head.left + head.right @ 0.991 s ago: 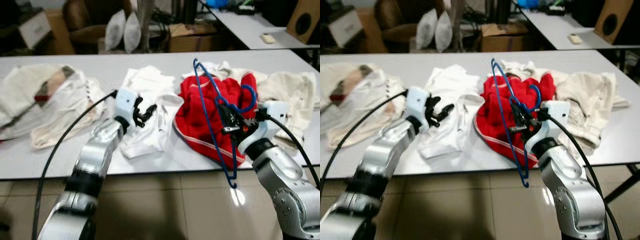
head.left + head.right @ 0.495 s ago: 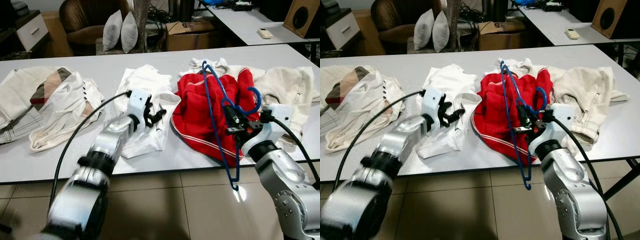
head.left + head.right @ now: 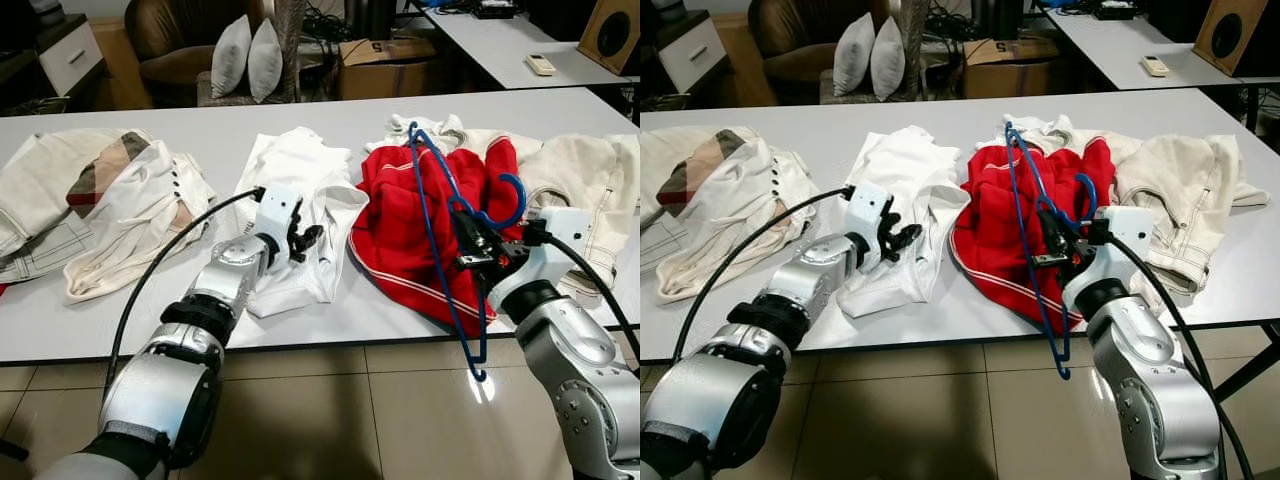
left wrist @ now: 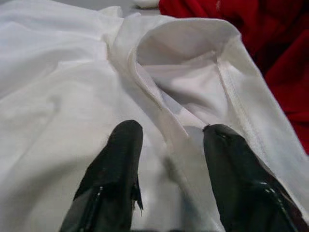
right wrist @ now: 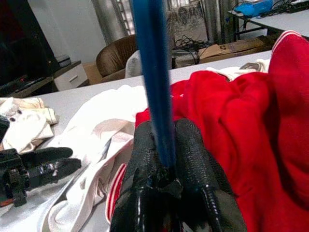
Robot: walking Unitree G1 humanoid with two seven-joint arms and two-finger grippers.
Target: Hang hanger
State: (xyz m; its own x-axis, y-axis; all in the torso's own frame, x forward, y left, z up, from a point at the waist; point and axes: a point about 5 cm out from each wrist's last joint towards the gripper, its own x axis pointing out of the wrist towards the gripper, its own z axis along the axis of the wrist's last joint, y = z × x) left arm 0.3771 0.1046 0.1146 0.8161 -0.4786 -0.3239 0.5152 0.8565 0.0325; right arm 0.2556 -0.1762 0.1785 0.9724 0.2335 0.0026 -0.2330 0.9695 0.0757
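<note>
A gap [image 4: 181, 92] shows between the layers of the white shirt [image 3: 296, 172]. The shirt should open like a pocket for the blue hanger when I lift the collar fold.
A blue wire hanger [image 3: 447, 236] stands tilted over the table's front edge, its hook [image 3: 500, 205] beside the red garment [image 3: 420, 230]. My right gripper [image 3: 472, 243] is shut on the hanger's bar, and the right wrist view has the blue bar [image 5: 153, 87] clamped between the two black fingers [image 5: 193, 145]. My left gripper [image 3: 300, 236] is open just above the white shirt [image 3: 300, 200], its fingertips [image 4: 126, 137] on either side of a collar fold [image 4: 178, 92].
The grey table [image 3: 210, 110] holds a cream and white clothes pile [image 3: 90, 200] at the left and beige trousers [image 3: 585, 185] at the right. Tiled floor [image 3: 330, 410] lies below the front edge. Behind stand an armchair with pillows [image 3: 235, 55], a cardboard box and another table.
The camera has shifted. My left gripper has moved down over the white shirt. The right gripper keeps its hold on the hanger, which stays over the red garment.
</note>
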